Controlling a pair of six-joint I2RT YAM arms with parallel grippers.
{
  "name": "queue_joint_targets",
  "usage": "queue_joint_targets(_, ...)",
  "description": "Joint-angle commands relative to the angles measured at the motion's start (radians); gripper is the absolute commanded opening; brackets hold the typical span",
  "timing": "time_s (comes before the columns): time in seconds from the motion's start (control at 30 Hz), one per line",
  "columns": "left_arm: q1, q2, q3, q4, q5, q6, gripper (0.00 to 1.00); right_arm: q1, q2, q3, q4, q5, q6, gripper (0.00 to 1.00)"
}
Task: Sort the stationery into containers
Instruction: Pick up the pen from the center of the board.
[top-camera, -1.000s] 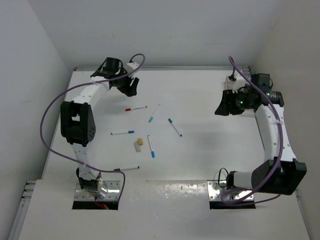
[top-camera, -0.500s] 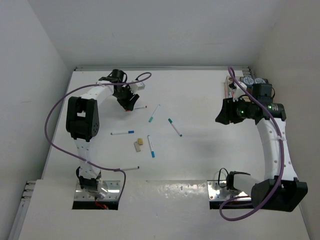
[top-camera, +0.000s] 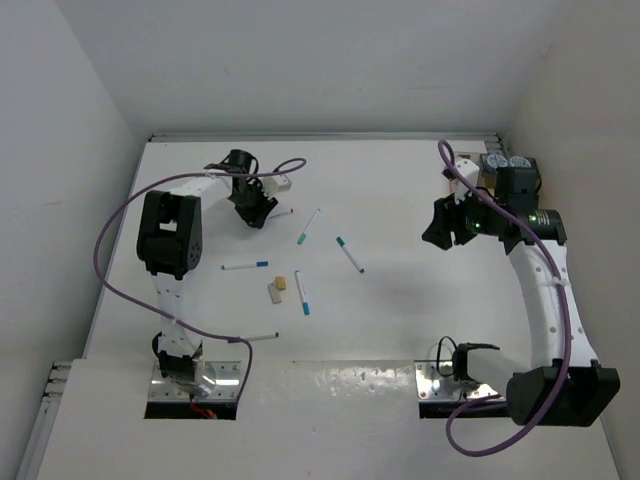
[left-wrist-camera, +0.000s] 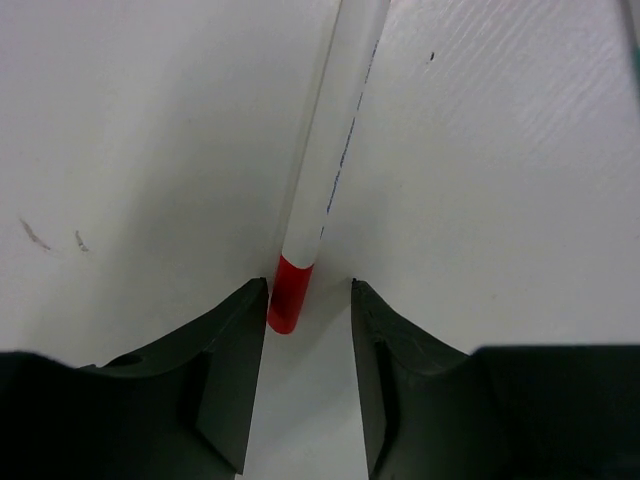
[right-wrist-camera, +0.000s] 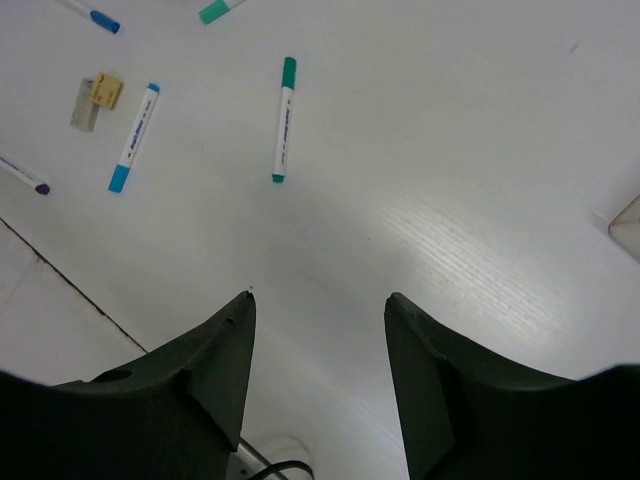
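Note:
The pen's white body lies free with the pen's red cap (left-wrist-camera: 290, 294) between my left gripper's fingers, so my right gripper should keep coming until closing on that body (top-camera: 281, 214).
A white pen with a red cap (left-wrist-camera: 292, 295) lies on the table. Its capped end sits between the fingers of my left gripper (left-wrist-camera: 308, 290), which is open with a gap on the right side. From above, that gripper (top-camera: 255, 210) hangs low over the pen at the back left. My right gripper (top-camera: 440, 228) hovers open and empty (right-wrist-camera: 318, 297) at the right. Loose on the table are teal pens (top-camera: 308, 227) (top-camera: 349, 254), blue pens (top-camera: 245, 266) (top-camera: 301, 293), a purple-tipped pen (top-camera: 258, 338) and two small blocks (top-camera: 277, 288). Two round rolls (top-camera: 506, 160) sit at the back right. The containers are mostly hidden behind the right arm.
White walls close the table on the left, back and right. Purple cables loop off both arms. Metal base plates (top-camera: 195, 385) sit at the near edge. A pale corner (right-wrist-camera: 628, 215) shows at the right edge of the right wrist view.
My left gripper came down onto the red-capped pen, and its jaws narrowed. My right gripper drew away from the back right corner toward the table's middle, uncovering the two rolls.

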Motion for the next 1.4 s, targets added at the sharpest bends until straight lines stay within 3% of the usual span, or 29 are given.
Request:
queue_joint_targets(0.0,-0.019,0.011,-0.033,0.044,-0.022,0.017,0.44,0.040,0.004,0.038,0.059,-0.029,-0.107,0.54)
queue_joint_targets(0.2,-0.055,0.022,-0.074,0.072,-0.068,0.052,0.26,0.147,0.083,0.120,0.045,-0.015,-0.141,0.54)
queue_joint_targets(0.3,-0.067,0.022,-0.082,0.069,-0.073,0.053,0.10,0.192,0.077,0.103,0.065,-0.006,-0.193,0.54)
queue_joint_targets(0.43,-0.067,0.002,-0.027,-0.041,0.079,0.034,0.00,0.253,0.022,0.040,0.119,0.011,-0.317,0.52)
queue_joint_targets(0.5,-0.072,-0.024,0.007,-0.145,0.168,0.015,0.00,0.301,-0.006,-0.009,0.183,0.048,-0.394,0.51)
queue_joint_targets(0.57,-0.082,-0.061,0.074,-0.254,0.355,-0.020,0.00,0.357,-0.044,-0.044,0.269,0.087,-0.478,0.49)
queue_joint_targets(0.6,-0.085,-0.061,0.074,-0.287,0.355,-0.031,0.00,0.377,-0.045,-0.055,0.269,0.098,-0.478,0.48)
queue_joint_targets(0.7,-0.102,-0.088,0.111,-0.391,0.601,-0.092,0.00,0.466,-0.060,-0.087,0.363,0.150,-0.550,0.47)
queue_joint_targets(0.8,-0.122,-0.093,0.122,-0.475,0.754,-0.135,0.00,0.583,-0.055,-0.118,0.409,0.233,-0.659,0.46)
queue_joint_targets(0.9,-0.145,-0.084,0.116,-0.543,0.838,-0.152,0.00,0.696,-0.025,-0.138,0.429,0.319,-0.793,0.47)
queue_joint_targets(1.03,-0.170,-0.133,0.042,-0.477,0.863,-0.229,0.00,0.810,0.056,-0.137,0.433,0.396,-0.883,0.49)
queue_joint_targets(1.37,-0.207,-0.187,-0.041,-0.440,0.883,-0.292,0.00,0.891,0.219,-0.106,0.426,0.436,-0.991,0.57)
